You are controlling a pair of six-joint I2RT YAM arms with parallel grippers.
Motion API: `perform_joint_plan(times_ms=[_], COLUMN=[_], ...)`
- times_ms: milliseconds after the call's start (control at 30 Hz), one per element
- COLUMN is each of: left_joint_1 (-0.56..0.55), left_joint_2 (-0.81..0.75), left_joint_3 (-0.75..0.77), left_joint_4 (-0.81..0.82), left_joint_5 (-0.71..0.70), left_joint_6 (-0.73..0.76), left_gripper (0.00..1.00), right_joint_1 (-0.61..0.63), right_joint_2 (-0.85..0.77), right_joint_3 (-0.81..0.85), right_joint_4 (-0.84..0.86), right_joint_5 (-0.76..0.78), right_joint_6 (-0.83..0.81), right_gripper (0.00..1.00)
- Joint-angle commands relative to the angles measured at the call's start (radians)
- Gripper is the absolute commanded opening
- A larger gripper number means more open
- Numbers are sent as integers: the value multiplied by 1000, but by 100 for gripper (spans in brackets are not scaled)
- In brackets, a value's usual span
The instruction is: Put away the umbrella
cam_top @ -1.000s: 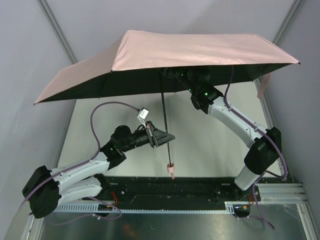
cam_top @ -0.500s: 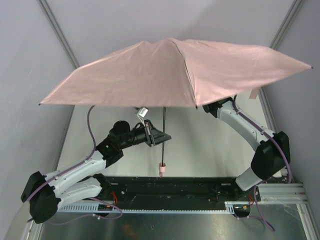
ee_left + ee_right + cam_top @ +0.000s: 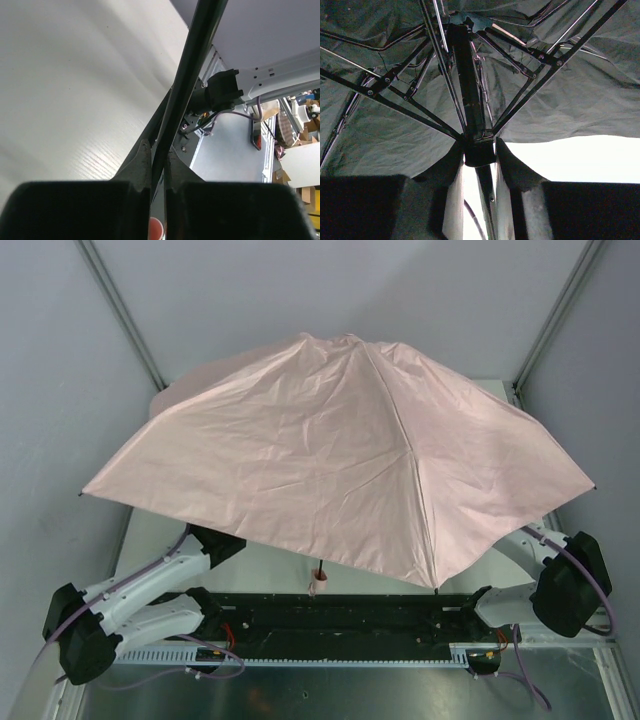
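The runner [image 3: 479, 150] sits high on the umbrella's stem, spreading the ribs, so next my right gripper draws it toward the umbrella's handle [image 3: 318, 582] while my left gripper steadies the stem.
The umbrella [image 3: 340, 460] is open, and its pale pink canopy tilts toward the top camera and hides both grippers there. Only its small pink handle [image 3: 319, 583] shows below the canopy's near edge. In the left wrist view my left gripper [image 3: 156, 150] is shut on the thin black shaft [image 3: 192, 65], which runs up and to the right. In the right wrist view my right gripper [image 3: 479, 141] sits under the dark underside, its fingers closed against both sides of the black runner [image 3: 480, 152] where the ribs [image 3: 530, 85] meet.
The white table [image 3: 75, 90] lies below the canopy. Both arms' rear links, left [image 3: 150, 585] and right [image 3: 565, 580], stick out from under it. A black rail [image 3: 340, 615] crosses the near edge. Grey walls and frame posts [image 3: 120, 310] stand close around.
The canopy has tipped forward and down toward the camera, from nearly level to covering both grippers and most of the table. Both arms have drawn lower and nearer. The handle has shifted slightly left.
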Motion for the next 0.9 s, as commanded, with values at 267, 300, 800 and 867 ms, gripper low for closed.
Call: perform_joint_plan(times_ms=[267, 300, 800, 867], left_joint_1=[69, 69, 70, 70], left_joint_2=[-18, -15, 15, -7], left_joint_3=[238, 253, 272, 233], left_joint_4=[162, 162, 189, 174], left_joint_5=[-299, -283, -232, -245], left_joint_6=[-79, -81, -88, -68], left_gripper=[0, 0, 0, 0], right_joint_1=[90, 80, 22, -2], right_joint_2=[-1, -8, 83, 88], right_joint_3=[-223, -230, -183, -168], right_joint_4=[18, -2, 113, 144], right_joint_5=[-281, -281, -400, -398], right_joint_6=[107, 94, 140, 171], right_gripper=[0, 0, 0, 0])
